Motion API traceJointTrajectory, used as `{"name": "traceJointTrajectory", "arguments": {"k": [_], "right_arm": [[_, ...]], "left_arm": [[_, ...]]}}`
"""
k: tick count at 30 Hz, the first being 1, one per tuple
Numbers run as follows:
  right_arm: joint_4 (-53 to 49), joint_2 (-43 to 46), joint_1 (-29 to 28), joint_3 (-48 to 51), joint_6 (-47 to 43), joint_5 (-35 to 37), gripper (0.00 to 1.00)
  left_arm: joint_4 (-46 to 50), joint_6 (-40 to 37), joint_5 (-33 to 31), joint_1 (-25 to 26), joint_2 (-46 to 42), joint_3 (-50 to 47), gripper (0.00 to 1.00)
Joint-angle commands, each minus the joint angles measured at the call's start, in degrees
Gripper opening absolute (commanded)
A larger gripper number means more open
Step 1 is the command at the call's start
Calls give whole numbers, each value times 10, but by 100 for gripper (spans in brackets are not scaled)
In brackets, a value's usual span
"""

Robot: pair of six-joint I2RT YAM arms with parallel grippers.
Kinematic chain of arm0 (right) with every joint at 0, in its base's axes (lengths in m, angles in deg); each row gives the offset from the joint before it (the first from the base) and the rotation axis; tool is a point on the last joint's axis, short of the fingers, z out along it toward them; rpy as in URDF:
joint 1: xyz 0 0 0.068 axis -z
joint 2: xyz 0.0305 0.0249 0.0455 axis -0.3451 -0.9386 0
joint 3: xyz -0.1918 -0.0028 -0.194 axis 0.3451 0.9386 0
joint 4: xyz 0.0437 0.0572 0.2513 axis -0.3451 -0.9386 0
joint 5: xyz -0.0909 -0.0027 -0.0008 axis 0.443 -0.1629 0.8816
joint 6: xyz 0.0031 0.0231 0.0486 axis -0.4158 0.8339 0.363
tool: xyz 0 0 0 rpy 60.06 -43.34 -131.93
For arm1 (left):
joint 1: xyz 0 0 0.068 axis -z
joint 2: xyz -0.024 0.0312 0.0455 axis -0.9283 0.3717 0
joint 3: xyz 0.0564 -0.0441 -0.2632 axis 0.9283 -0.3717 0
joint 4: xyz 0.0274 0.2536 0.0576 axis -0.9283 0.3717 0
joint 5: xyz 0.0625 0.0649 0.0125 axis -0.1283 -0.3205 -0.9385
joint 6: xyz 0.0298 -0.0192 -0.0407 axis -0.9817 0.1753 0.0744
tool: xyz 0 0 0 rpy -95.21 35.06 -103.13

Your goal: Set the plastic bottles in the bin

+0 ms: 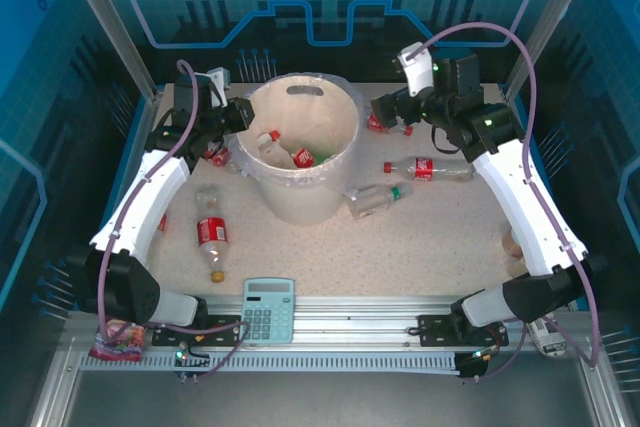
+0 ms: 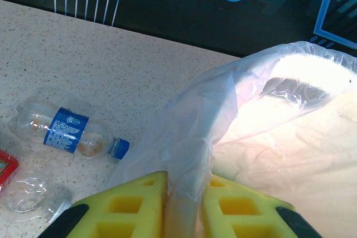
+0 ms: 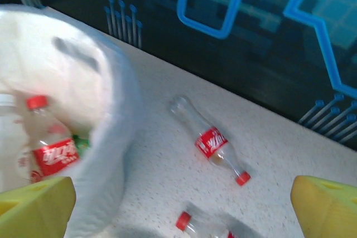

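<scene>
The far red-labelled bottle (image 3: 211,141) is clear of the bin with its neck toward my open fingers, so my right gripper continues down and closes on that neck (image 3: 234,166).
The bin (image 1: 330,182), a cream bucket with a clear liner, stands mid-table with red-labelled plastic bottles (image 1: 300,157) inside. My left gripper (image 1: 238,115) is shut on its left rim, the yellow fingers (image 2: 134,202) pinching liner and wall (image 2: 290,137). My right gripper (image 1: 386,107) hangs open just right of the bin, over a red-labelled bottle (image 3: 211,143) and a red-capped one (image 3: 192,224). More bottles lie loose: a blue-labelled one (image 2: 67,131), a red-labelled one (image 1: 212,237), a red-capped one (image 1: 425,168) and a green-capped one (image 1: 378,199).
A pale blue calculator (image 1: 268,309) lies at the near edge. A pink snack packet (image 1: 118,342) sits by the left arm's base. A small beige object (image 1: 514,242) rests beside the right arm. Blue panels wall the table at the back and sides.
</scene>
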Motion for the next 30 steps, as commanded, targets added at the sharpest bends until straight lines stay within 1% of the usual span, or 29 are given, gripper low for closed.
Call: {"name": "traceJointTrajectory", "arguments": {"k": [1, 5, 10, 12, 17, 24, 30], "right_arm": [[27, -34, 41, 21, 2, -58, 100], [19, -104, 69, 7, -13, -87, 99], [0, -206, 85, -40, -36, -86, 98], [8, -242, 91, -48, -41, -88, 98], [67, -322, 99, -51, -37, -79, 98], [108, -401, 99, -73, -45, -81, 100], [134, -440, 106, -84, -28, -92, 100]], "left_arm": [[29, -17, 4, 3, 3, -13, 21], [29, -17, 4, 3, 3, -13, 21], [30, -18, 3, 2, 5, -13, 21], [30, -19, 2, 2, 4, -13, 21], [30, -19, 1, 3, 4, -13, 21], [31, -20, 0, 3, 3, -13, 21], [31, -20, 1, 3, 5, -13, 21]]}}
